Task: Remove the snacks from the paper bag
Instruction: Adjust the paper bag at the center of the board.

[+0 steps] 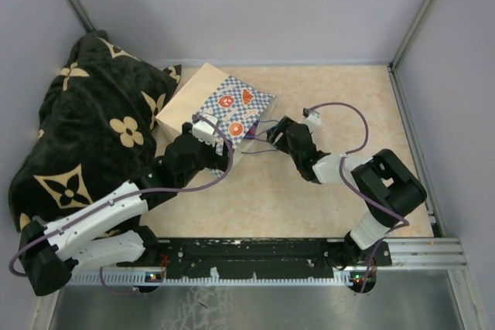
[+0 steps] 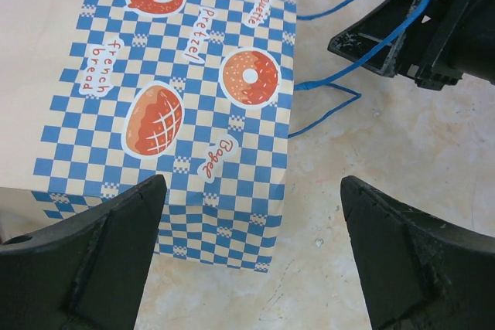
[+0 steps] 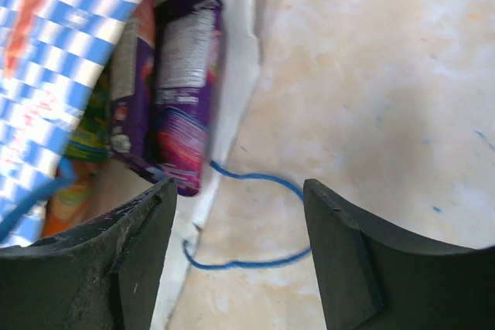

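Observation:
The bag's checkered top side (image 2: pixel 271 36) lies over the snacks at the bag's opening, so the robot's left gripper should lift that side by the raised blue cord handle before the right gripper reaches in.
The paper bag (image 1: pixel 232 107) lies on its side mid-table, blue-and-white checkered with orange bakery motifs, tan base to the far left, mouth to the right. In the right wrist view purple snacks (image 3: pixel 182 83) and a green one (image 3: pixel 91 125) show inside the bag's mouth (image 3: pixel 232 52). A blue cord handle (image 3: pixel 255 256) lies on the table between my right fingers. My right gripper (image 1: pixel 272 135) is open and empty at the mouth. My left gripper (image 1: pixel 203 130) is open and empty over the bag's near corner (image 2: pixel 224 222).
A black blanket with tan flower motifs (image 1: pixel 85 129) is heaped at the left against the wall. The beige table (image 1: pixel 340 98) is walled by grey panels. A metal rail (image 1: pixel 263 253) with the arm bases runs along the near edge.

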